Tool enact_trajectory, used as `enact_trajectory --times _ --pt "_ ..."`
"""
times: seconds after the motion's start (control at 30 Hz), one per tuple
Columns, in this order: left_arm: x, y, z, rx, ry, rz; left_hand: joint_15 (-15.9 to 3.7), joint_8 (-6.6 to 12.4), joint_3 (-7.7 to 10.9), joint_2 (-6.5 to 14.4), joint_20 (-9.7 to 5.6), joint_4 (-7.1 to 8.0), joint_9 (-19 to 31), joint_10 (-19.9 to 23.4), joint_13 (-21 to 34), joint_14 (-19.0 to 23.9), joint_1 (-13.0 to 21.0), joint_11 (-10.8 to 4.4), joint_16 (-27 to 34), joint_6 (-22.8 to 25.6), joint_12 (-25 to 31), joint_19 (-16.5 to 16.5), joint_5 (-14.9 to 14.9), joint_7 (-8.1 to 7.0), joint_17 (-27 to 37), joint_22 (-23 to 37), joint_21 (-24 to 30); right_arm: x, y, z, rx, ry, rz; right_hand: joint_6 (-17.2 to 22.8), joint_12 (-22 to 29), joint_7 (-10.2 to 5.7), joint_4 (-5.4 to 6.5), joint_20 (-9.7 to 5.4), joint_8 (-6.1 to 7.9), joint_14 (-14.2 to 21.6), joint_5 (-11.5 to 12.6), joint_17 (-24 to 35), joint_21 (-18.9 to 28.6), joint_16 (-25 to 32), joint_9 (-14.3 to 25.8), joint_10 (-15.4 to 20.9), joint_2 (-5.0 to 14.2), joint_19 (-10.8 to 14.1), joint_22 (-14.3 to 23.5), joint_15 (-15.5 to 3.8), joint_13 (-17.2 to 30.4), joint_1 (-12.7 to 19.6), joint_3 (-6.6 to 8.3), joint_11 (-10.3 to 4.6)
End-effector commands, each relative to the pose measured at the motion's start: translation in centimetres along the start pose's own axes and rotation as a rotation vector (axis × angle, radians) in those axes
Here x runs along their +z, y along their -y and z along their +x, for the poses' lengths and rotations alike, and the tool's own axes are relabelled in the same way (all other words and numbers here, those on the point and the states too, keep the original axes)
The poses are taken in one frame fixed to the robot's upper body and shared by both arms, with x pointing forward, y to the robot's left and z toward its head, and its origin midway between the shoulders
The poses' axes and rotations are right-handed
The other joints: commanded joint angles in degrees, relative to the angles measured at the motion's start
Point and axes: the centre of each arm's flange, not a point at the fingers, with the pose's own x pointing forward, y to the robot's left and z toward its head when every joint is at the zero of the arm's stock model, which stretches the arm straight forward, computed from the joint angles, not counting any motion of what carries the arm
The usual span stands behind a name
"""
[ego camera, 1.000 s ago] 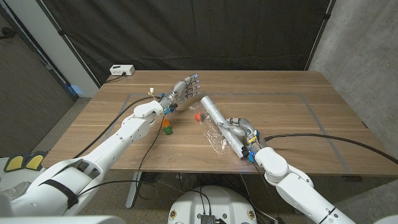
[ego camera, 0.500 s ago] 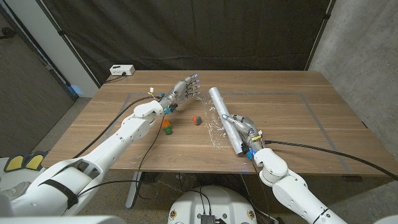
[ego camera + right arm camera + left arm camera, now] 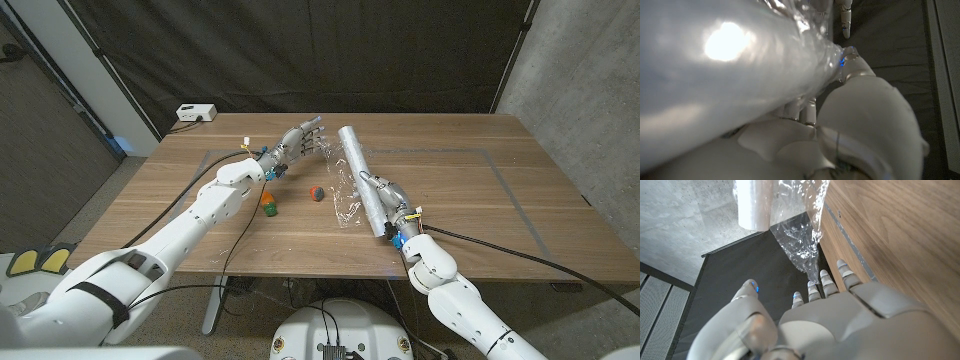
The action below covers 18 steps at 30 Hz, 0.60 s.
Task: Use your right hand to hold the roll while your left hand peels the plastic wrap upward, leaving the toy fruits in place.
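Observation:
My gripper will bunch the plastic wrap [image 3: 343, 188] into a narrow piece joined to the roll when I pull up, because the loose plastic wrap gets narrower toward a crinkled tip [image 3: 812, 272].
My right hand [image 3: 390, 205] grips the lower part of the silvery roll of plastic wrap [image 3: 360, 178], tilted with its far end raised over the table's middle. In the right wrist view the roll [image 3: 715, 65] lies across my right hand [image 3: 855, 120]. A crinkled sheet of loose wrap [image 3: 345, 197] hangs from the roll toward the table. My left hand [image 3: 298, 142] hovers just left of the roll's far end, fingers apart; in the left wrist view its fingertips [image 3: 812, 289] reach the wrap's [image 3: 800, 235] hanging tip. A red toy fruit [image 3: 316, 192] and an orange and green one sit on the table.
A white power box [image 3: 196, 113] sits at the wooden table's [image 3: 470, 190] far left corner. Thin tape lines mark a rectangle on the top. A black curtain hangs behind. A cable runs along my right arm toward the table's right edge.
My right hand has lifted the roll off the table and swung its far end up and to the right, away from my left hand. The loose wrap rose with it. The left hand shifted only slightly.

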Motion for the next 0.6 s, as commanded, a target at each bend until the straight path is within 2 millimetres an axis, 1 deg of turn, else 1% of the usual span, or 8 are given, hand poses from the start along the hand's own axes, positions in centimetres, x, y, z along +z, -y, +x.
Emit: enact_trajectory --times 0.03,0.17,0.23,0.33,0.37,0.57,0.6 --pt "0.1 0.1 0.5 -0.037 0.02 -0.033 0.22 0.09 -0.12 -0.47 -0.24 -0.53 0.08 0.0 0.13 -0.58 0.43 -0.18 -0.38 0.17 0.06 -0.33 0.09 0.35 0.2 0.22 -0.07 0.7 -1.1 1.2 0.063 0.05 0.114 8.58 0.41 -8.03 0.74 -4.13 0.54 9.46 0.47 0.2 0.45 0.48 0.22 10.63 7.16 0.39 0.18 -12.62 0.23 6.83 2.47 -10.18" --pt "0.1 0.2 0.6 -0.064 0.026 -0.038 0.34 0.11 -0.53 -1.23 -0.1 -0.69 0.1 -0.44 0.16 -1.34 0.37 -0.04 -0.6 0.06 -0.15 -0.72 0.12 0.44 0.27 0.24 -0.25 0.7 -1.4 1.5 0.071 0.053 0.132 8.55 0.34 -8.03 0.71 -4.22 0.5 9.47 0.49 0.3 0.75 0.47 0.25 10.59 7.13 0.3 0.19 -12.61 0.34 6.75 2.45 -10.19" --pt "0.3 0.3 0.7 -0.083 0.023 -0.034 0.27 0.03 -1.08 -2.21 0.31 -0.85 0.13 -0.92 0.18 -2.17 0.25 -0.06 -0.79 -0.37 -0.35 -0.97 0.21 0.46 0.32 0.25 -0.37 0.7 -1.5 1.6 0.07 0.055 0.141 8.53 0.32 -8.03 0.68 -4.28 0.48 9.5 0.5 0.36 0.92 0.48 0.27 10.59 7.11 0.27 0.2 -12.62 0.4 6.72 2.44 -10.19" --pt "0.5 0.4 0.8 -0.115 0.011 -0.015 0.76 -0.21 -2.09 -4.0 0.85 -1.19 0.19 -1.76 0.23 -3.32 0.1 0.13 -0.94 -1.63 -0.63 -1.21 0.49 0.45 0.36 0.27 -0.51 0.7 -1.7 1.8 0.062 0.059 0.148 8.44 0.31 -8.07 0.65 -4.33 0.43 9.52 0.51 0.43 1.18 0.48 0.31 10.68 7.09 0.22 0.21 -12.64 0.49 6.67 2.42 -10.26" --pt "0.6 0.5 0.8 -0.127 0.011 -0.013 0.76 -0.3 -2.53 -4.76 1.26 -1.38 0.23 -2.01 0.25 -3.62 0.13 0.11 -0.9 -2.27 -0.68 -0.89 0.68 0.59 0.35 0.27 -0.41 0.7 -1.8 1.9 0.062 0.061 0.151 8.46 0.29 -8.11 0.64 -4.38 0.42 9.53 0.52 0.45 1.24 0.48 0.31 10.65 7.08 0.17 0.21 -12.64 0.52 6.66 2.42 -10.24" --pt "1.3 0.8 1.3 -0.212 -0.005 0.025 1.0 -0.43 -3.38 -6.56 2.43 -2.16 0.31 -3.32 0.3 -4.5 0.79 0.29 -0.89 -3.96 -0.95 -0.56 1.17 1.42 0.26 0.26 -0.38 0.7 -2.1 2.4 0.071 0.061 0.143 8.4 0.19 -8.15 0.58 -4.5 0.36 9.55 0.54 0.5 1.72 0.41 0.37 10.59 7.05 0.1 0.22 -12.65 0.68 6.58 2.39 -10.47" --pt "1.3 0.9 1.4 -0.227 -0.002 0.023 0.96 -0.32 -3.48 -6.85 2.63 -2.38 0.33 -3.33 0.31 -4.44 1.06 0.58 -0.82 -3.99 -0.9 -0.37 1.28 1.7 0.24 0.25 -0.33 0.7 -2.1 2.4 0.071 0.061 0.143 8.42 0.17 -8.14 0.55 -4.47 0.36 9.57 0.55 0.54 1.83 0.42 0.38 10.61 7.05 0.02 0.22 -12.65 0.72 6.56 2.39 -10.39"
